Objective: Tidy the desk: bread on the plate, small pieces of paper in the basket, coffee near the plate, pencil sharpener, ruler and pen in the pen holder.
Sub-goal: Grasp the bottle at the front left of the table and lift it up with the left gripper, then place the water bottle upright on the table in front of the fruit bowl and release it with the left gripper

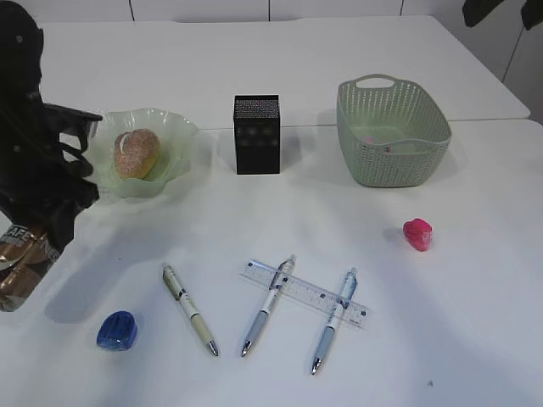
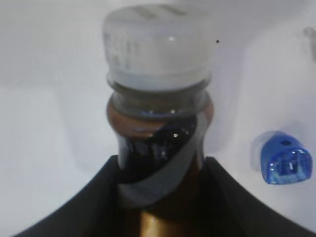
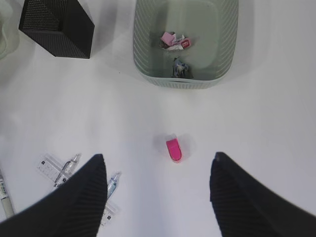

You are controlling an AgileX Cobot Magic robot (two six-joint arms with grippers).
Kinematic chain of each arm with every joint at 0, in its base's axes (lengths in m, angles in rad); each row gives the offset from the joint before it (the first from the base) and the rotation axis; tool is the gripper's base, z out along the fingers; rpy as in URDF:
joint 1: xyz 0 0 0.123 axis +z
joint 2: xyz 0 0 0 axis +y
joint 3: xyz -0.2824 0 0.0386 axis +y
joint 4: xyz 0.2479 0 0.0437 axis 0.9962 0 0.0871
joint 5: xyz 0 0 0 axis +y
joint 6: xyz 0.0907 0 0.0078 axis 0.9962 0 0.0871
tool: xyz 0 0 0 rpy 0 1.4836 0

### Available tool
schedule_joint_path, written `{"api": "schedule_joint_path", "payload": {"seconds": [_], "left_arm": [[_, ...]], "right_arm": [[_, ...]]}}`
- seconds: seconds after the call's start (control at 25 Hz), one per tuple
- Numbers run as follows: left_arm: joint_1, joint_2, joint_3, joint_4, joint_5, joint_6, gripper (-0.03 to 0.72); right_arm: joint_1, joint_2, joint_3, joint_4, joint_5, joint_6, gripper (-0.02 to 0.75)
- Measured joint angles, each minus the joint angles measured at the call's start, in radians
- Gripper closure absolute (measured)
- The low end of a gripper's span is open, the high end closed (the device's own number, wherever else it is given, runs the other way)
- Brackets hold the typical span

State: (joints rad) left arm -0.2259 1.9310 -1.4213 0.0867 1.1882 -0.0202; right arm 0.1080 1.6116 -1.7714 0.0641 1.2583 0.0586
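Observation:
Next, I lift the brown coffee bottle and turn it upright before I stand it near the green plate, because it hangs at a slant under my left gripper.
My left gripper is shut on the brown coffee bottle just below its white cap. From outside, the bottle hangs tilted at the table's left edge under the left gripper. The bread lies on the green plate. My right gripper is open, high above the pink pencil sharpener. A blue pencil sharpener sits front left. A clear ruler lies across two of three pens. The black pen holder stands mid-table. Paper scraps lie in the basket.
The blue sharpener lies on the table just right of the held bottle. The pen holder and the basket stand side by side at the back, with a table seam behind them.

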Motion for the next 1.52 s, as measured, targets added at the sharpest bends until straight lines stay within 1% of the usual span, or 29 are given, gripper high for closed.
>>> {"api": "schedule_joint_path", "payload": {"seconds": [0.2, 0.44, 0.52, 0.64, 0.8, 0.96, 1.04, 1.2, 1.32, 1.52], "left_arm": [[0.000, -0.109, 0.002, -0.013, -0.010, -0.008, 0.372], [0.000, -0.269, 0.011, -0.013, -0.143, -0.008, 0.372], [0.000, -0.330, 0.043, -0.013, -0.222, -0.008, 0.372], [0.000, -0.420, 0.135, -0.013, -0.359, -0.008, 0.372], [0.000, -0.534, 0.327, -0.012, -0.626, -0.008, 0.372], [0.000, -0.617, 0.547, -0.008, -0.988, -0.008, 0.372], [0.000, -0.625, 0.649, -0.008, -1.188, -0.008, 0.372], [0.000, -0.607, 0.819, -0.008, -1.501, -0.008, 0.372], [0.000, -0.551, 0.887, -0.011, -1.706, 0.020, 0.372], [0.000, -0.427, 0.903, -0.035, -1.892, 0.059, 0.363]], "right_arm": [[0.000, 0.000, 0.000, 0.000, 0.000, 0.000, 0.225], [0.000, 0.000, 0.000, 0.000, 0.000, 0.000, 0.225], [0.000, 0.000, 0.000, 0.000, 0.000, 0.000, 0.225], [0.000, 0.000, 0.000, 0.000, 0.000, 0.000, 0.225], [0.000, 0.000, 0.000, 0.000, 0.000, 0.000, 0.225], [0.000, 0.000, 0.000, 0.000, 0.000, 0.000, 0.225], [0.000, 0.000, 0.000, 0.000, 0.000, 0.000, 0.225], [0.000, -0.001, 0.000, -0.004, 0.000, -0.004, 0.225], [0.000, -0.001, 0.000, -0.018, 0.000, -0.007, 0.225], [0.000, -0.001, 0.000, -0.049, 0.000, -0.007, 0.225]]}}
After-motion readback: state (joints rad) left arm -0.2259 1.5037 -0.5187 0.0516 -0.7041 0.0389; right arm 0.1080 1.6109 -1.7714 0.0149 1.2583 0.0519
